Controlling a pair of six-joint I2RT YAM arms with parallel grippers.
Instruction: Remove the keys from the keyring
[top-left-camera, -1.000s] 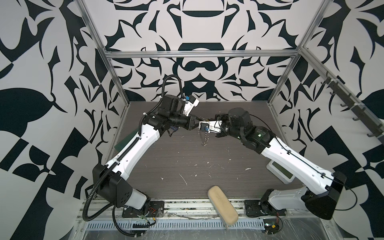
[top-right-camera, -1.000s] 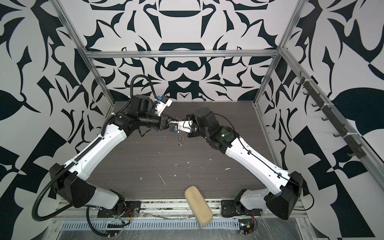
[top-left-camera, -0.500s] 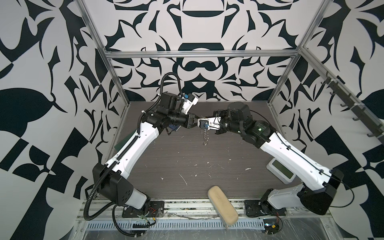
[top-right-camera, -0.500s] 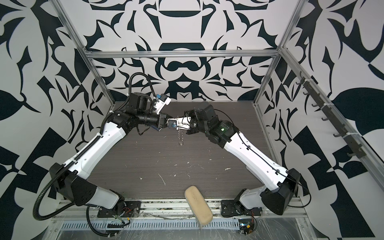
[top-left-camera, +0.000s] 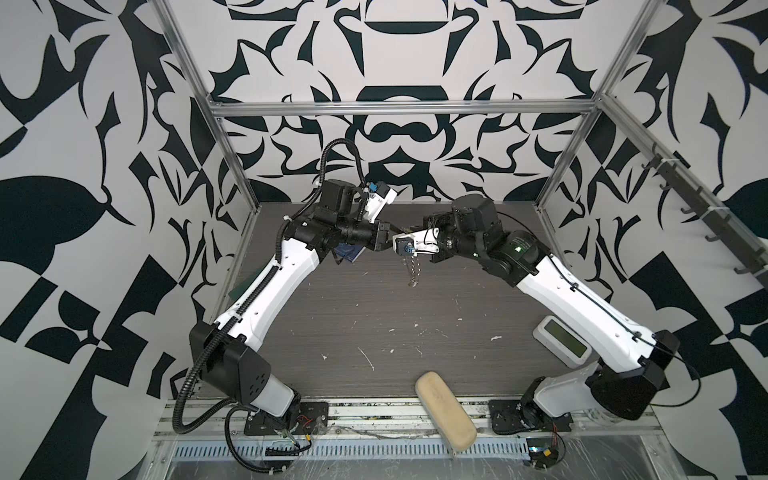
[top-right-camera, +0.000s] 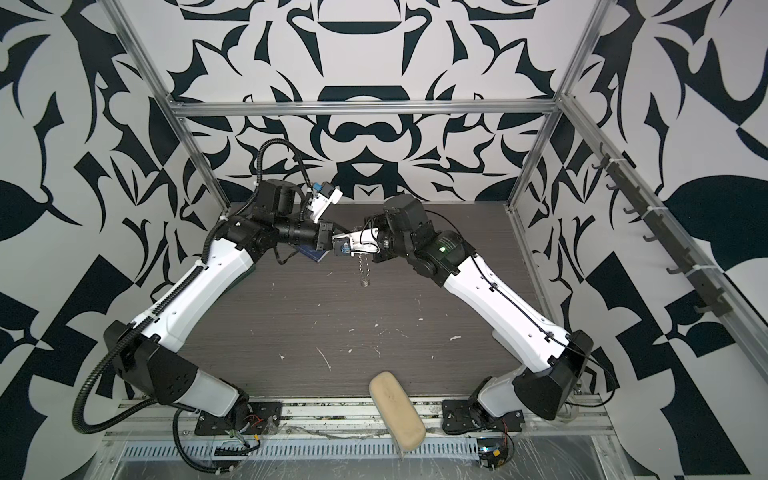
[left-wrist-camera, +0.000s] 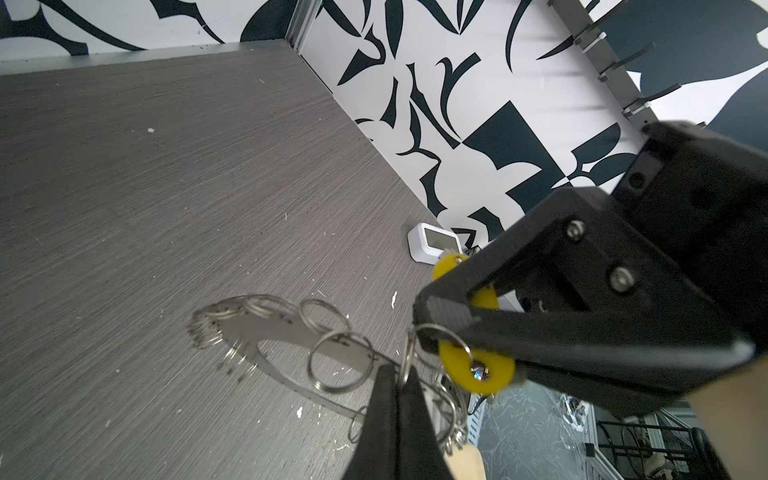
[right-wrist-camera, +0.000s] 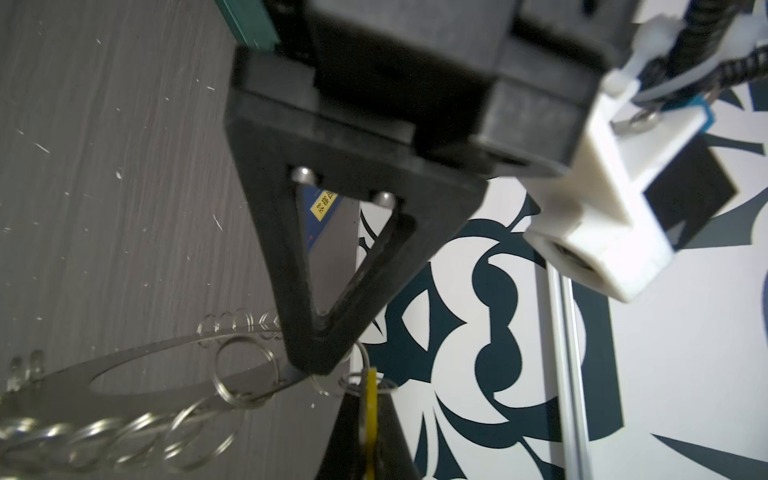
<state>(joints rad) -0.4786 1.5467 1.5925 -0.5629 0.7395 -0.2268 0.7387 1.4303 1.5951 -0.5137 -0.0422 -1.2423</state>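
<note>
My right gripper should keep turning the yellow tag (left-wrist-camera: 481, 370) until it stands upright and then let go, because my left gripper is pinching the small silver ring (left-wrist-camera: 442, 328) through the tag.
The keyring (left-wrist-camera: 266, 332), a flat grey disc fringed with wire rings, hangs off the table between both arms; it shows edge-on in both top views (top-left-camera: 411, 270) (top-right-camera: 363, 270). My left gripper (left-wrist-camera: 401, 374) is shut beside the disc's rim among the wire rings, and its tip (right-wrist-camera: 316, 357) pinches the small silver ring through the yellow tag. Of the keys, a yellow tag (left-wrist-camera: 451, 361) with a small silver ring, the tag sits right beside that pinch. My right gripper (right-wrist-camera: 371, 395) is shut on the yellow tag (right-wrist-camera: 371, 386). The two grippers meet tip to tip (top-left-camera: 392, 243) (top-right-camera: 332, 243).
A white device with a screen (top-left-camera: 561, 340) (left-wrist-camera: 432, 243) lies at the table's right side. A beige oblong pad (top-left-camera: 444, 409) (top-right-camera: 397, 411) overhangs the front edge. A blue book (top-left-camera: 349, 253) lies under my left wrist. White scraps dot the tabletop.
The right arm's wrist has lifted and turned a little, and the meeting point of the grippers has drifted slightly toward the back. Both grips are unchanged.
</note>
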